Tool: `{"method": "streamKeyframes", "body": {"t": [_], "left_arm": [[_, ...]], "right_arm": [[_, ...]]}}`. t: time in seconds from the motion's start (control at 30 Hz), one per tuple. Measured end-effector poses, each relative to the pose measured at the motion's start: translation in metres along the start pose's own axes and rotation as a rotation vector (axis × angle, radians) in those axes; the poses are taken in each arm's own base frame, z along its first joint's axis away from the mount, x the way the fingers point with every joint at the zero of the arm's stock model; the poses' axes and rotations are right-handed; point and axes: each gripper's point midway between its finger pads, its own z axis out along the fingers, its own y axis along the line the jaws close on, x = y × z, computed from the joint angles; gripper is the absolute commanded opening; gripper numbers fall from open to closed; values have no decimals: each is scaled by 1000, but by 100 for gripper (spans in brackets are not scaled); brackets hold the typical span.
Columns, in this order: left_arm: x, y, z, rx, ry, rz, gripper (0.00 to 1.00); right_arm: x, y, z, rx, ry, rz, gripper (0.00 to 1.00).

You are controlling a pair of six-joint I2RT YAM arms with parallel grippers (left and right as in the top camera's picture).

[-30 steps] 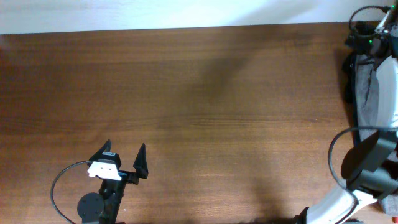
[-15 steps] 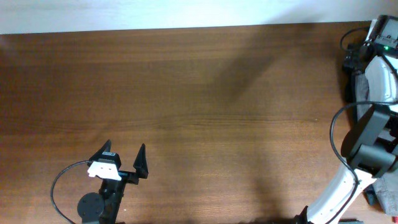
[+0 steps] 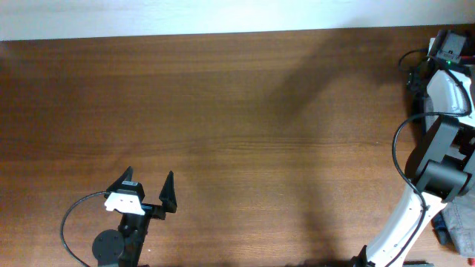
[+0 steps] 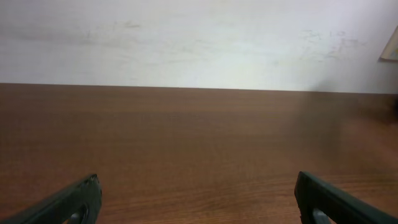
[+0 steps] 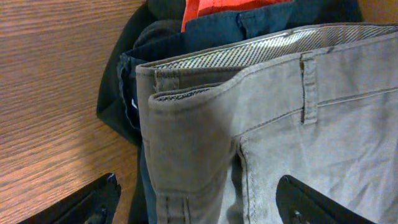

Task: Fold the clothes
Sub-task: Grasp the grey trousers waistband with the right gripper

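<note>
Next, I pinch only the shorts' raised fold with my right gripper before taking them away, since the dark navy garments stick out under the grey-olive shorts' side.
The grey-olive shorts lie on a pile, waistband and belt loop towards the top of the right wrist view. My right gripper is open just above the shorts, one finger over the table edge of the pile and one over the fabric, holding nothing. In the overhead view the right arm reaches to the far right edge and hides the shorts. My left gripper is open and empty over bare wood at the front left; it also shows in the left wrist view.
Dark navy garments lie under the shorts, with a red cloth behind them. The wooden table stretches to a white wall. A bit of grey cloth shows at the overhead's lower right corner.
My right arm has come down at the far right, and now covers part of the grey cloth that showed beneath it in the overhead view. The left arm has not moved.
</note>
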Motion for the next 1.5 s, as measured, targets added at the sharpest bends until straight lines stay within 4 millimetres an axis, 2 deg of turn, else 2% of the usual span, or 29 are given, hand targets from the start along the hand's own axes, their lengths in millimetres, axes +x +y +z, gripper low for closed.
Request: {"method": "streamKeyframes", "body": {"t": [0.23, 0.33, 0.4, 0.53, 0.7, 0.8, 1.0, 1.03, 1.13, 1.23, 1.4, 1.43, 1.5], "left_arm": [[0, 0, 0, 0, 0, 0, 99], [0, 0, 0, 0, 0, 0, 99], [0, 0, 0, 0, 0, 0, 99], [0, 0, 0, 0, 0, 0, 99], [0, 0, 0, 0, 0, 0, 99], [0, 0, 0, 0, 0, 0, 99], [0, 0, 0, 0, 0, 0, 99], [0, 0, 0, 0, 0, 0, 99], [0, 0, 0, 0, 0, 0, 99], [0, 0, 0, 0, 0, 0, 99], [0, 0, 0, 0, 0, 0, 99], [0, 0, 0, 0, 0, 0, 99], [0, 0, 0, 0, 0, 0, 99]], "right_arm": [[10, 9, 19, -2, 23, -12, 75], [13, 11, 25, 2, 29, -20, 62], [13, 10, 27, 15, 29, -19, 59], [11, -1, 26, 74, 22, -8, 46], [10, -6, 25, 113, 27, -18, 17], [9, -4, 24, 122, 26, -19, 10], [8, -2, 22, 135, 26, -25, 10], [8, -2, 22, 137, 26, -25, 15], [8, 0, 21, 139, 25, -26, 17], [7, 2, 19, 144, 24, -27, 9], [7, 2, 19, 150, 26, -22, 8], [7, 2, 19, 149, 27, -22, 10], [7, 2, 18, 149, 28, -17, 22]]}}
